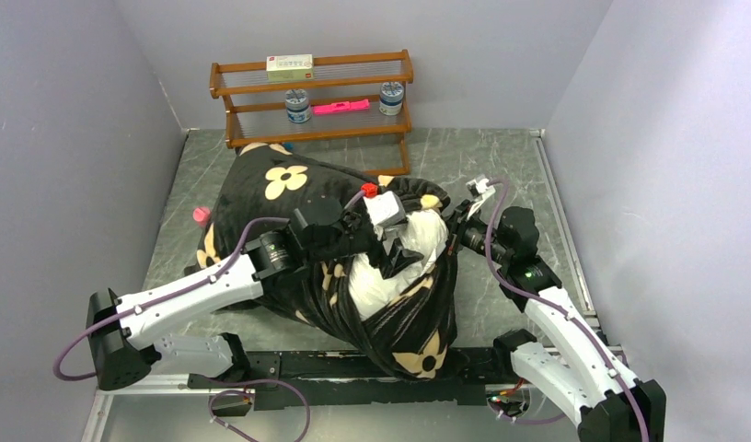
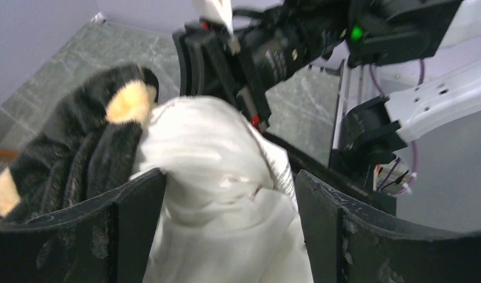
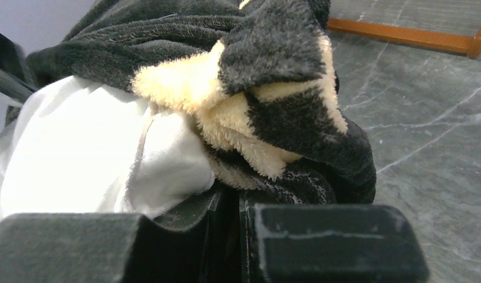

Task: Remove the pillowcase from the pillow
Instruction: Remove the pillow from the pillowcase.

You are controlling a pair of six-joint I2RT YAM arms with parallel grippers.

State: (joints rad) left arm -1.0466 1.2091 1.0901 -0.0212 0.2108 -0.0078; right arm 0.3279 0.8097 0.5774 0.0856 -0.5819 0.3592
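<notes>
The left gripper's open fingers are on both sides of the pillow's broad white bulge, so the left gripper should reach farther to the pillow's end beside the right gripper and pinch that end.
The black plush pillowcase with tan flowers lies bunched in the middle of the table. The white pillow bulges out of its open end on the right. My left gripper is open, and its jaws straddle the pillow's exposed white end in the left wrist view; the pillowcase rim lies to its left. My right gripper is shut on the pillowcase's edge at the opening, with white pillow beside it. Its fingers pinch black fabric.
A wooden shelf stands at the back with a box, two jars and a pink item on it. A small pink object lies left of the pillowcase. Grey walls close in on the left, back and right.
</notes>
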